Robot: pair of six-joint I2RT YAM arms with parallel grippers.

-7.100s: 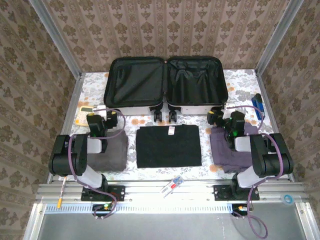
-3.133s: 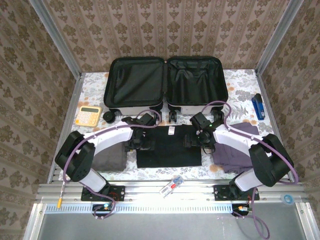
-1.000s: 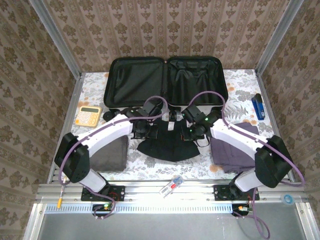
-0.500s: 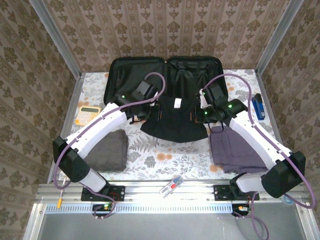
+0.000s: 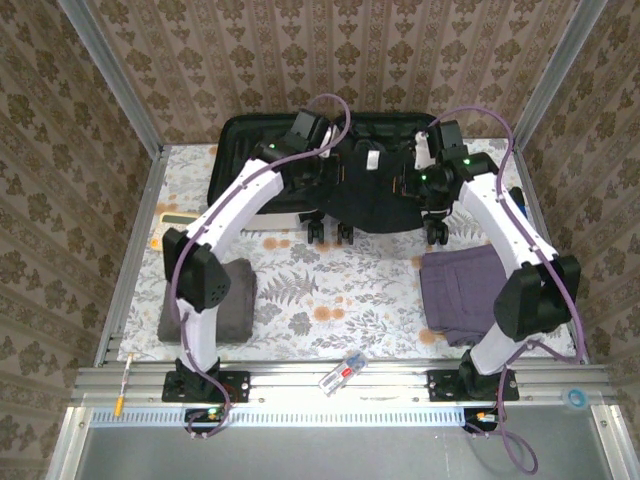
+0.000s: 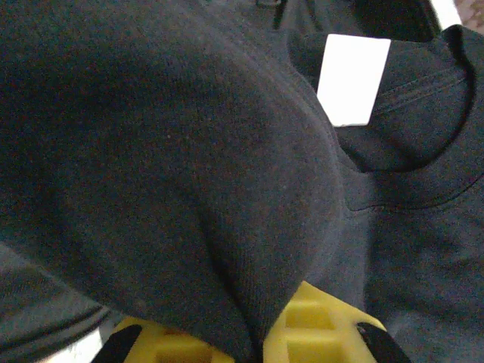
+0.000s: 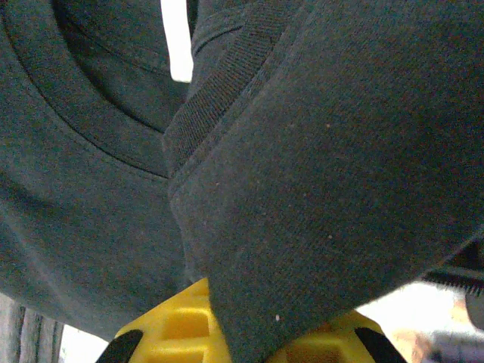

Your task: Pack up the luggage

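Observation:
The black shirt is spread between both my grippers over the luggage, so my left gripper next moves outward and lets go once the shirt's near edge is inside the luggage.
The luggage lies open at the back of the table, black lining up, caster wheels toward me. A black shirt with a white neck label hangs spread above its middle and right half, held between both arms. My left gripper is shut on the shirt's left edge, and my right gripper is shut on its right edge. In the left wrist view, dark cloth is pinched in my left gripper. In the right wrist view, the shirt is pinched in my right gripper.
A folded dark grey garment lies at the front left. A folded purple-grey garment lies at the front right. A blue object sits by the right wall. A small white item rests on the front rail.
Both arms have carried the black shirt from the table's middle up and back over the open luggage. The floral tabletop where it lay is now bare.

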